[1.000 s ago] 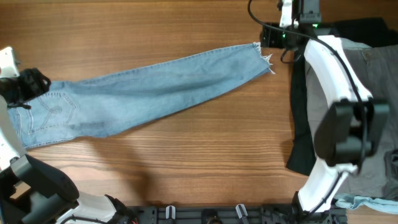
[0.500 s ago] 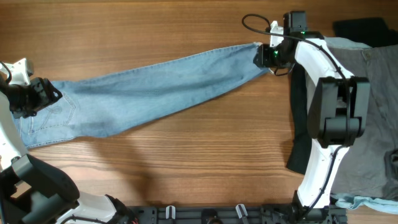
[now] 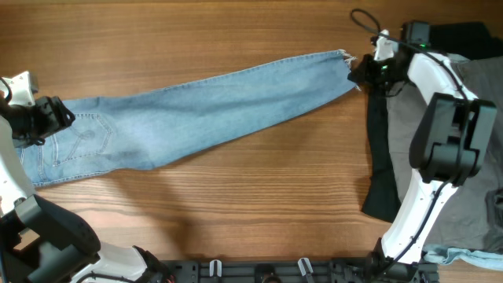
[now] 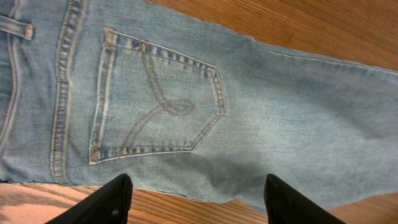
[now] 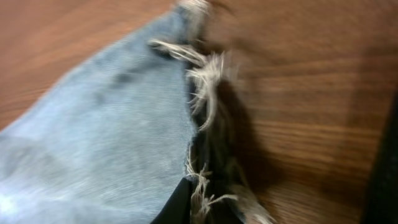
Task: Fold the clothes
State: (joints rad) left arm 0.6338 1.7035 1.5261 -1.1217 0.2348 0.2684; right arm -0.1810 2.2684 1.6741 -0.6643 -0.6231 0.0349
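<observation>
Next, my right gripper opens, because it pinches the frayed hem partway along and the hem's far corner sags inward. It should then take that corner and pull it flat before folding.
The light-blue jeans lie stretched across the wooden table, waist at the left and frayed hem at the upper right. My right gripper is shut on that hem; in the blurred right wrist view the frayed threads run down into the closed gripper. My left gripper hangs over the waist end. The left wrist view has its gripper open, fingers wide apart above the jeans' lower edge, just below the stitched back pocket.
Grey-khaki trousers and a black garment lie heaped at the right, under my right arm. More black cloth sits at the top right corner. A strip of light-blue fabric shows at the bottom right.
My right gripper has shut on the frayed hem and pulled it to the right, so the whole pair of jeans slid right. The left gripper has stayed over the waist end.
</observation>
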